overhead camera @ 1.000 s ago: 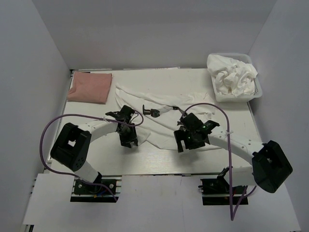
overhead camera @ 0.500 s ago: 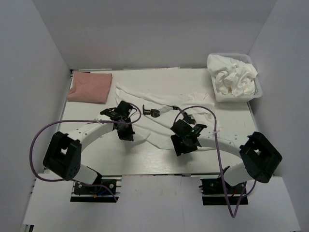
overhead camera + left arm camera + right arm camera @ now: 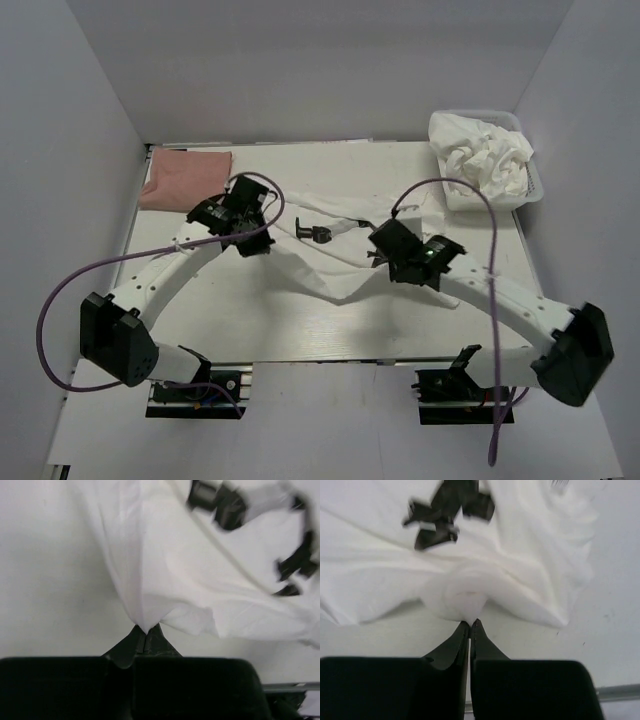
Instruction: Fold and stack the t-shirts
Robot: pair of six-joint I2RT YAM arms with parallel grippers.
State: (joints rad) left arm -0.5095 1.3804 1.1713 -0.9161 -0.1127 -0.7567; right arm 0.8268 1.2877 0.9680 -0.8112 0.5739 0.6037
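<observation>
The white t-shirt's near edge (image 3: 336, 294) is loose and crumpled, so my right gripper should pull away from my left gripper before both of them lift the shirt and lay it flat.
One white t-shirt (image 3: 322, 268) lies crumpled across the middle of the table, its near edge pulled up at two spots. My left gripper (image 3: 250, 243) is shut on a pinch of that shirt's hem (image 3: 146, 625) at its left side. My right gripper (image 3: 384, 261) is shut on a bunched fold of the same shirt (image 3: 470, 611) at its right side. The cloth (image 3: 190, 570) hangs away from both sets of jaws in stretched folds. At the back left lies a salmon-pink shirt (image 3: 185, 181), folded flat. More white t-shirts (image 3: 485, 158) are heaped in the basket.
A white lattice basket (image 3: 536, 186) stands at the back right corner. On the spread shirt between the two grippers is a black print (image 3: 318, 233). Grey walls close the table in on the left, back and right.
Both grippers went from open to shut on the white shirt's near edge. Both arms then lifted, drawing the cloth with them.
</observation>
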